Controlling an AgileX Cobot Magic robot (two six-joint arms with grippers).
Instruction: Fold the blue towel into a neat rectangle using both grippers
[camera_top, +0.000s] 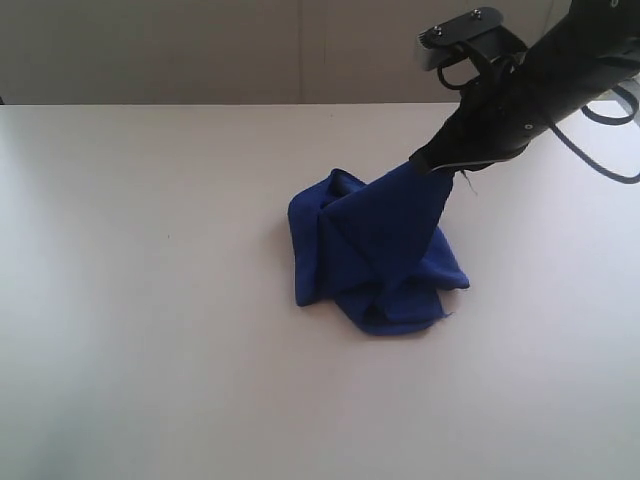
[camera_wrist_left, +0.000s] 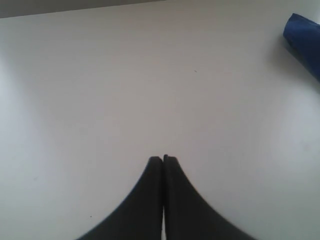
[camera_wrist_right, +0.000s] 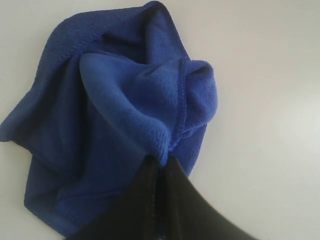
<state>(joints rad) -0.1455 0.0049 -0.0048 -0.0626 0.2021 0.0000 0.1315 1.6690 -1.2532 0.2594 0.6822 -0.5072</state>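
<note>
Only the blue towel's raised part is in my right gripper while the towel's rest lies crumpled (camera_top: 372, 290), so next my left gripper moves in and grabs the towel's loose near corner (camera_top: 306, 296).
The blue towel (camera_top: 375, 255) lies crumpled in the middle of the white table (camera_top: 150, 300), with one part pulled up into a peak. My right gripper (camera_top: 432, 165) is shut on that raised part, coming in from the upper right. In the right wrist view the hemmed edge of the towel (camera_wrist_right: 150, 100) runs into the closed black jaws of the right gripper (camera_wrist_right: 161, 161). The left gripper (camera_wrist_left: 163, 159) is shut and empty above bare table; a corner of the towel (camera_wrist_left: 304, 37) shows at that view's edge. The left arm is outside the exterior view.
The white table's far edge (camera_top: 200, 104) meets a pale wall behind. Black cables (camera_top: 610, 150) loop from the right arm above the table's right side.
</note>
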